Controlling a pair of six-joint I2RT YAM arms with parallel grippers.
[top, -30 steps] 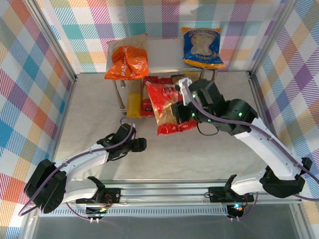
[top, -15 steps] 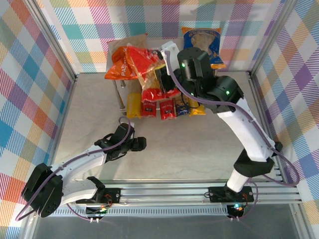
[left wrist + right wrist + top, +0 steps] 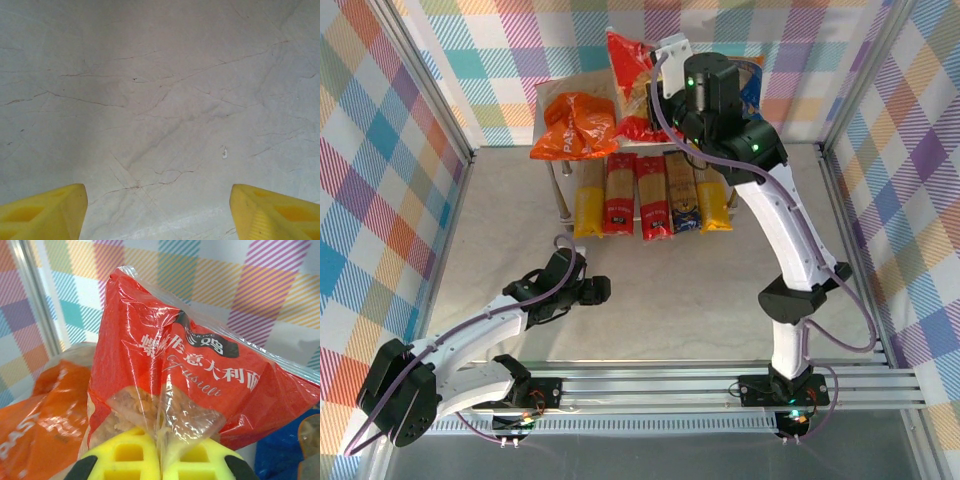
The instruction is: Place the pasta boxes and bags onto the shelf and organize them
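Observation:
I keep lowering the red bag with my right gripper, as it hangs between the orange bag and the blue bag, until it rests on the top plate.
My right gripper is shut on the middle of the front of the red bag, which hangs above the shelf top plate. To its left the orange bag lies on the plate. On its right, the blue bag is mostly hidden by the arm. Five pasta boxes lie side by side on the lower board: yellow, red, red, dark blue, yellow. Low over the bare table, my left gripper is open and holds nothing.
Checkered walls with metal frame posts close in the table on three sides. The shelf's thin legs stand at the back centre. The marbled tabletop stretches in front of the shelf. My right arm reaches up over the shelf's right side.
My right arm has carried the red bag from in front of the shelf up and back over the top plate, uncovering the boxes on the lower board. The left arm has barely moved.

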